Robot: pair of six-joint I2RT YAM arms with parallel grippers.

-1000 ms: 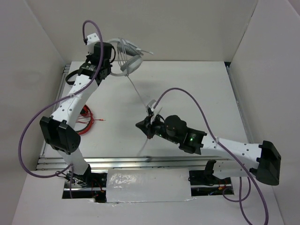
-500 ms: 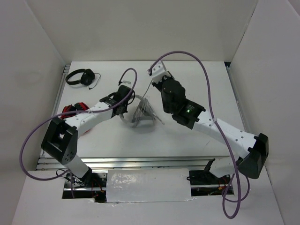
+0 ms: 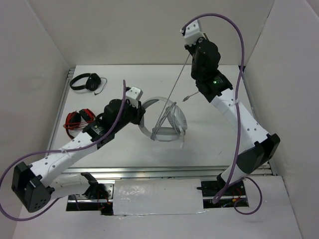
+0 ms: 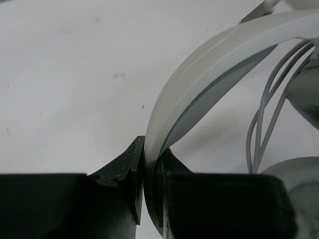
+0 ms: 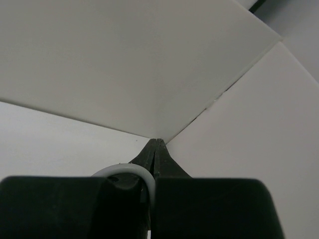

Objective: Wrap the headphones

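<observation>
The headphones have the cable taut (image 3: 177, 83) between them and my raised right gripper, so my left gripper should lift the headphones (image 3: 174, 119) while my right gripper lowers the cable beneath them.
The light grey headphones (image 3: 167, 119) stand near the table's middle, with turns of their thin grey cable (image 3: 174, 87) across the earcups. My left gripper (image 3: 142, 111) is shut on the wide headband (image 4: 209, 64); beside it are cable strands (image 4: 266, 117) and an earcup (image 4: 299, 181). My right gripper (image 3: 190, 54) is raised high at the back, shut on the cable (image 5: 142, 174), which runs taut and slanting down to the headphones. The metal plug (image 3: 185, 98) hangs free below the right arm. The right wrist view shows the white table and walls beyond the fingertips (image 5: 160, 149).
Small black headphones (image 3: 85, 81) lie at the back left corner. Red and black headphones with a red cable lie at the left edge, beside my left arm. White walls (image 3: 149, 30) enclose the table on three sides.
My left gripper carried the headphones from the back left to the middle of the table. My right gripper rose from the front centre to high at the back, drawing the cable taut.
</observation>
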